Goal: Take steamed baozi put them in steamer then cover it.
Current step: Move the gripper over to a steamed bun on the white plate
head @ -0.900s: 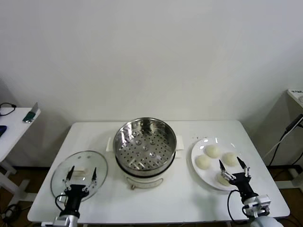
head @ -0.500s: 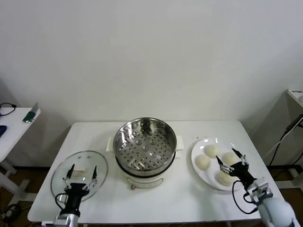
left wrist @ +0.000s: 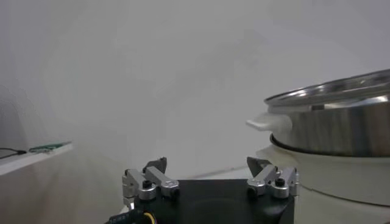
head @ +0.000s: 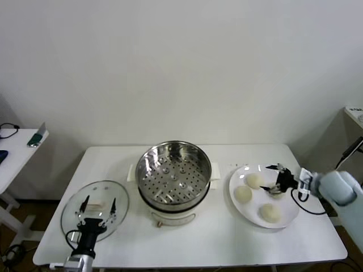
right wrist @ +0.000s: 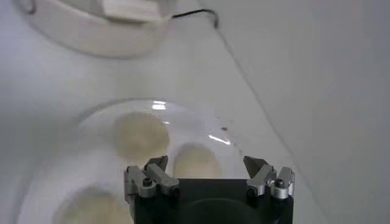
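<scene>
I expect the back baozi (head: pixel 253 181) to come off the plate alone when I lift it, because a gap (right wrist: pixel 172 150) shows between it and its neighbour.
The shiny steamer (head: pixel 174 173) stands open in the middle of the table, its perforated floor bare. Its cover (head: pixel 95 207), a glass lid, lies flat to the left, and my open left gripper (head: pixel 98 203) hovers over it. On the white plate (head: pixel 250 209) to the right lie several baozi: one at the back (head: pixel 254 181), one on the left (head: pixel 243 194), one in front (head: pixel 269 212). My open right gripper (head: pixel 267 178) reaches in from the right over another baozi (right wrist: pixel 196 162), which lies partly hidden beneath it.
The steamer's metal wall (left wrist: pixel 341 115) and white base rise close beside the left gripper (left wrist: pixel 207 164). A side table (head: pixel 17 144) with small items stands far left. The plate's rim (right wrist: pixel 97 122) is near the table's right edge.
My right gripper has swung from the table's front edge round to the plate's right side and now points left over the rightmost baozi. The left arm has not moved.
</scene>
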{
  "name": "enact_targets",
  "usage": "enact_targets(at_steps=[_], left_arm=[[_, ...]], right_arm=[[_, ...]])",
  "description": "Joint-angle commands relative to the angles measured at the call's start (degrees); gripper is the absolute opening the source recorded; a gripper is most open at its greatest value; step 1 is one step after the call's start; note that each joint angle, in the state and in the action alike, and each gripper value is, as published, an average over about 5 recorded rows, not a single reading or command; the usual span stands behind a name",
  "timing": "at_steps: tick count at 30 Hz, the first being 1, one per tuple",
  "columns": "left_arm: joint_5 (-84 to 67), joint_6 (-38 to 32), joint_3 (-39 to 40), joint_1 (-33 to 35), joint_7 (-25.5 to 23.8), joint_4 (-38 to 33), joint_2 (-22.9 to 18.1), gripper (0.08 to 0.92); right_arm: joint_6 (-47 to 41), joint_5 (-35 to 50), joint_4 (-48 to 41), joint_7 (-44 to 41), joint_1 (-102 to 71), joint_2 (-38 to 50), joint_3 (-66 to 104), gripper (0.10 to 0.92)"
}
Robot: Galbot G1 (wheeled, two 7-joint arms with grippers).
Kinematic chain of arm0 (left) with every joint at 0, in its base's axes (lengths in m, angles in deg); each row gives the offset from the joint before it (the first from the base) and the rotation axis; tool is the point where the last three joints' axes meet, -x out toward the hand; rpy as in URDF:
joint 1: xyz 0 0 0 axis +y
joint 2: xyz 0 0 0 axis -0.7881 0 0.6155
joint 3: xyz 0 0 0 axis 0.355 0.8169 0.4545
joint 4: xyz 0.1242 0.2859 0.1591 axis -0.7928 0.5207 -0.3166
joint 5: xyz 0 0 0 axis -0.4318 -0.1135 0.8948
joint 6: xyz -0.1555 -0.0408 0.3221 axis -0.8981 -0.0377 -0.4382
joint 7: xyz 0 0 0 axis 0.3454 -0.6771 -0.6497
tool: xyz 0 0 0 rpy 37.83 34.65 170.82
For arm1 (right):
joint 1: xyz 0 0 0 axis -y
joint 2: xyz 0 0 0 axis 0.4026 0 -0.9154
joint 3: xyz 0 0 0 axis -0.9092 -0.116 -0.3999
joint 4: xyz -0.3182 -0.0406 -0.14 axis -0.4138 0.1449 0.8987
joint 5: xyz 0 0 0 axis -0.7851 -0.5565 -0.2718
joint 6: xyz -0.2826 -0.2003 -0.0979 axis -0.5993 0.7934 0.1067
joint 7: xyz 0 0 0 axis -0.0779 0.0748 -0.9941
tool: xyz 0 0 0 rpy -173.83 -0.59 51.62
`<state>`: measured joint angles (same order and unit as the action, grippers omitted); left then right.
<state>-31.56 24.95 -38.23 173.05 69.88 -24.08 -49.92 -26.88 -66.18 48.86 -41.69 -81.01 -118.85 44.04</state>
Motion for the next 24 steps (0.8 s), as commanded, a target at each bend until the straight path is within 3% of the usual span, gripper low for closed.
enact_targets(at_steps=[1, 9, 24], left_arm=[[0.0, 0.37, -0.1, -0.16, 0.11, 0.1, 0.75, 0.823], [-0.11, 0.72, -0.84, -0.22, 0.22, 0.14, 0.65, 0.823], [0.05, 0.7, -1.85, -0.09, 0.26, 1.27, 1.09, 0.823]], right_arm=[[-1.3, -2.68, -10.37, -11.28, 29.47, 3.14, -31.72, 0.823], [-1.04, 0.32, -18.89, -11.84, 37.01, -4.96, -45.47, 0.823], [1.32, -1.52, -33.46, -10.33, 35.07, -17.53, -46.15, 0.823]])
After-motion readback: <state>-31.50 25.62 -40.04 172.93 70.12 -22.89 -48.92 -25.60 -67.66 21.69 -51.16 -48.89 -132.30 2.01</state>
